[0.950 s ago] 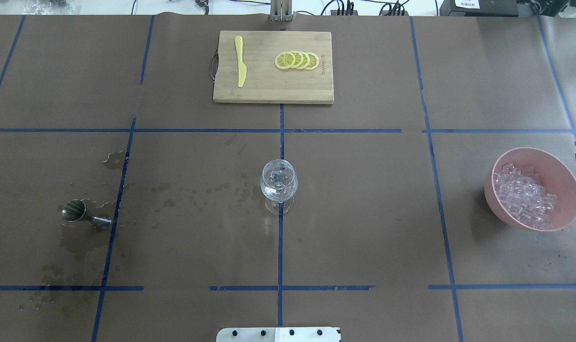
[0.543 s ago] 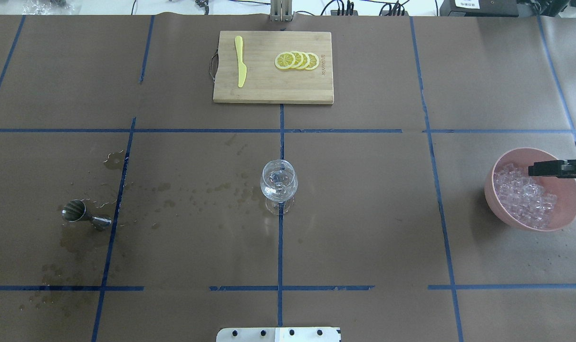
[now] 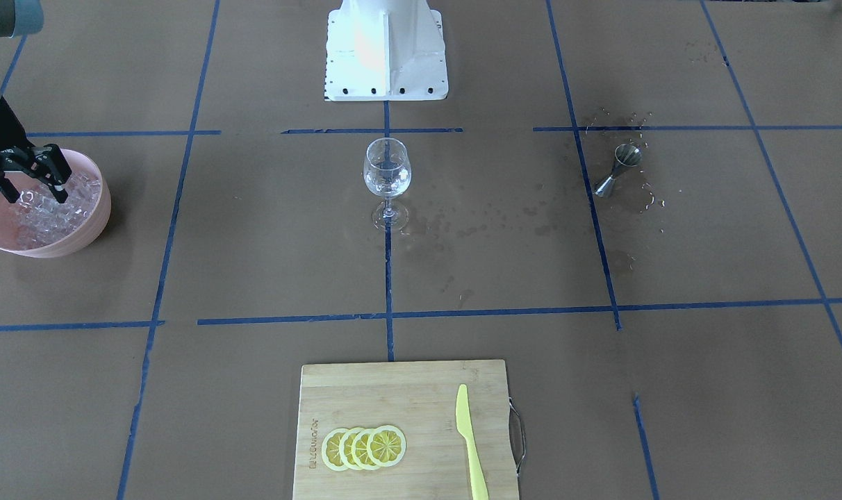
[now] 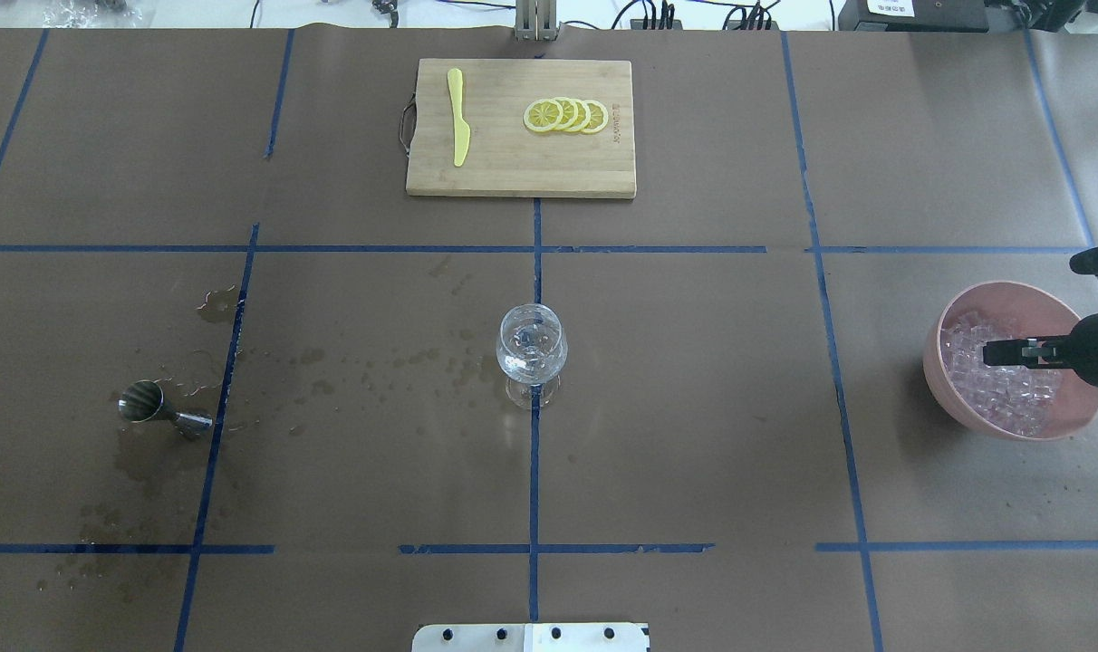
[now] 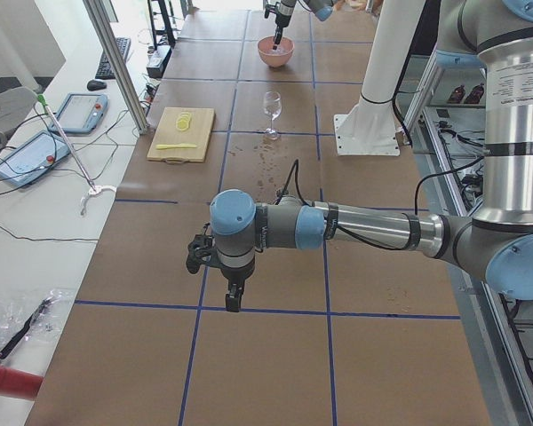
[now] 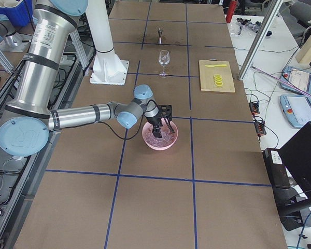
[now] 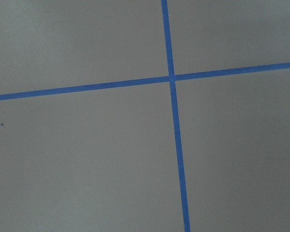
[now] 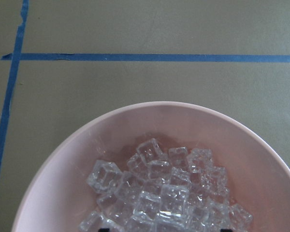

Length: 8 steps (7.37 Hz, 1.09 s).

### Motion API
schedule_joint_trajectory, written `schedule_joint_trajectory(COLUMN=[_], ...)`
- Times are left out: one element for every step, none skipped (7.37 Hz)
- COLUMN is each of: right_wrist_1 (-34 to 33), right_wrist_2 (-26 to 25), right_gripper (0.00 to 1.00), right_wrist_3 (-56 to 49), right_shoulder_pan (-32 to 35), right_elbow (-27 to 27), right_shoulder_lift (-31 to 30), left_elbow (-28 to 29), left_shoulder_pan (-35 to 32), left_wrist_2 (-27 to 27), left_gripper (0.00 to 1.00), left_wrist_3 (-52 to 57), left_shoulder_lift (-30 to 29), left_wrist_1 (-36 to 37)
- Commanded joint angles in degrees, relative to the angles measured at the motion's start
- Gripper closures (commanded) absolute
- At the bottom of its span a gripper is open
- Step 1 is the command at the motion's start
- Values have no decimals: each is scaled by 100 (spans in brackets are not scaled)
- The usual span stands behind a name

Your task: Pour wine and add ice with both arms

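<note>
I expect the clear ice cube (image 8: 173, 200) to come out by itself when I lift it from the bowl, because the cubes in the heap (image 8: 152, 157) lie at odd angles.
A clear wine glass (image 4: 532, 349) stands at the table's middle with a little clear wine (image 3: 387, 186) in it. A heap of clear ice cubes (image 8: 159, 193) fills a pink bowl (image 4: 1070, 412) at the right. My right gripper (image 3: 30, 186) is open, its fingers spread just above the ice inside the bowl; it also shows in the overhead view (image 4: 997, 351). My left gripper (image 5: 224, 288) shows only in the exterior left view, far off over bare paper, and I cannot tell whether it is open or shut. A metal jigger (image 4: 146, 403) sits at the left.
A wooden cutting board (image 4: 520, 172) with lemon slices (image 4: 567, 116) and a yellow knife (image 4: 458, 116) lies at the far middle. Wet spots (image 4: 377, 371) mark the paper between jigger and glass. The white base block (image 3: 386, 48) stands at the near middle edge.
My right gripper has come in from the right edge to over the pink bowl and now sits over the ice. The glass, jigger and board have not moved.
</note>
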Motion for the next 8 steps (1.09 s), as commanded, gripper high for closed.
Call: schedule_joint_trajectory(right_wrist_1=[-7, -7, -7, -7, -7, -7, -16, -85], right_wrist_2=[-29, -30, -30, -30, -30, -30, 5, 66], right_gripper=[32, 41, 59, 86, 100, 100, 100, 100], right_wrist_3=[-14, -23, -23, -40, -93, -137, -172, -181], right_shoulder_pan=[-130, -148, -148, -140, -140, -114, -96, 78], right_elbow=[-100, -101, -101, -101, -92, -40, 83, 319], right_shoulder_lift=[5, -3, 5, 5, 5, 5, 14, 31], left_elbow=[0, 0, 0, 0, 9, 9, 9, 0], left_shoulder_pan=[0, 0, 0, 0, 0, 0, 0, 0], left_wrist_2=[0, 0, 0, -61, -79, -79, -79, -88], left_gripper=[0, 0, 0, 0, 0, 0, 0, 0], left_wrist_3=[3, 3, 3, 3, 3, 3, 3, 3], left_shoulder_lift=[7, 7, 7, 7, 16, 16, 16, 16], left_wrist_1=[0, 0, 0, 0, 0, 0, -9, 0])
